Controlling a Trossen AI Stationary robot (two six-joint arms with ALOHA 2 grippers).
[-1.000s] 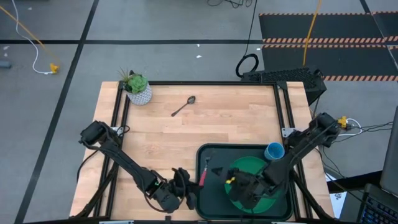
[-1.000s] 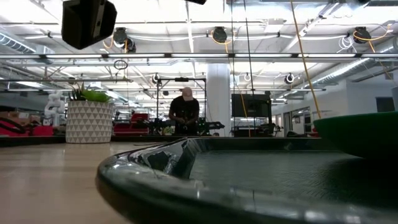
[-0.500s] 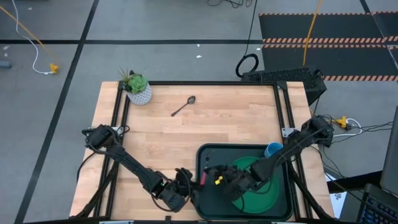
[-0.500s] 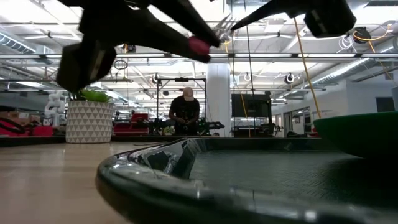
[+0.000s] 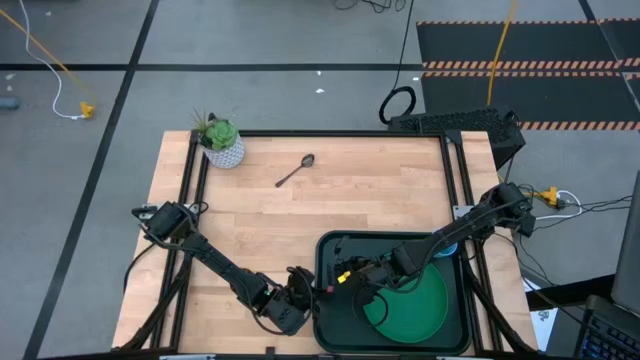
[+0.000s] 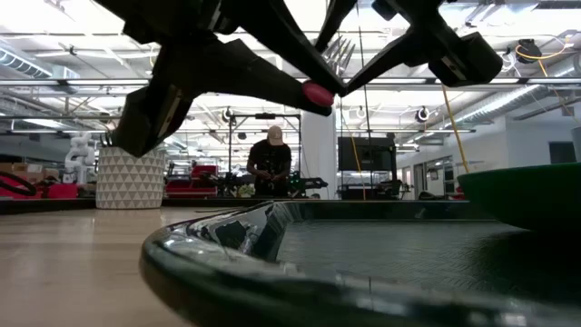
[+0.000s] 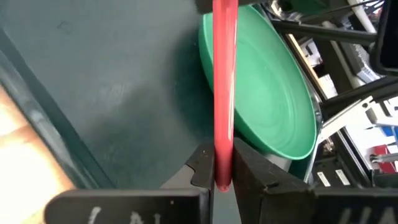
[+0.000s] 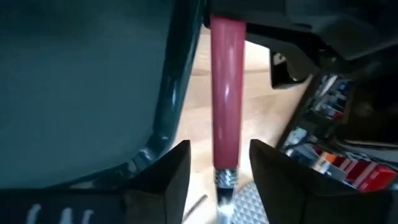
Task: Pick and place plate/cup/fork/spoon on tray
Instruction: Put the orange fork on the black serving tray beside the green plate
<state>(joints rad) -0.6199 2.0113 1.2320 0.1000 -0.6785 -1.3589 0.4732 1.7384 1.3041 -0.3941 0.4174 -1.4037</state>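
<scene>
The fork's handle end (image 7: pixel 222 179) is pinched in my left gripper over the tray's rim, so this gripper should pass the fork to my right gripper to be laid next to the plate (image 5: pixel 346 322).
My left gripper (image 5: pixel 305 296) is shut on the fork (image 5: pixel 326 289), which is held in the air over the left rim of the dark tray (image 5: pixel 330 245). The fork's silver tines (image 6: pixel 338 50) point up and away in the low view. My right gripper (image 5: pixel 342 279) is open. Its fingers (image 8: pixel 168 177) stand on either side of the fork where the red handle meets the metal, and gaps show on both sides. The green plate (image 5: pixel 415 308) lies on the tray floor. The blue cup (image 5: pixel 446 247) stands in the tray's far right corner, partly behind my right arm. The spoon (image 5: pixel 295 171) lies on the table at the far side. My left gripper pinches the free end of the fork's red handle (image 7: pixel 222 163) between its two fingers. It comes from the table's left side, and the handle runs crosswise to the fingers. The fork is lifted clear of the tray, slanting up toward its tines.
A white pot with a green plant (image 5: pixel 222 146) stands at the table's far left corner. Bare wood lies between the spoon and the tray. A person (image 6: pixel 270 163) stands in the room far behind the table.
My right gripper has gone from over the plate toward the table's left, and its open fingers now stand around the fork's neck. My left gripper, shut on the fork, has come into the low view, with the fork staying clear of the tray.
</scene>
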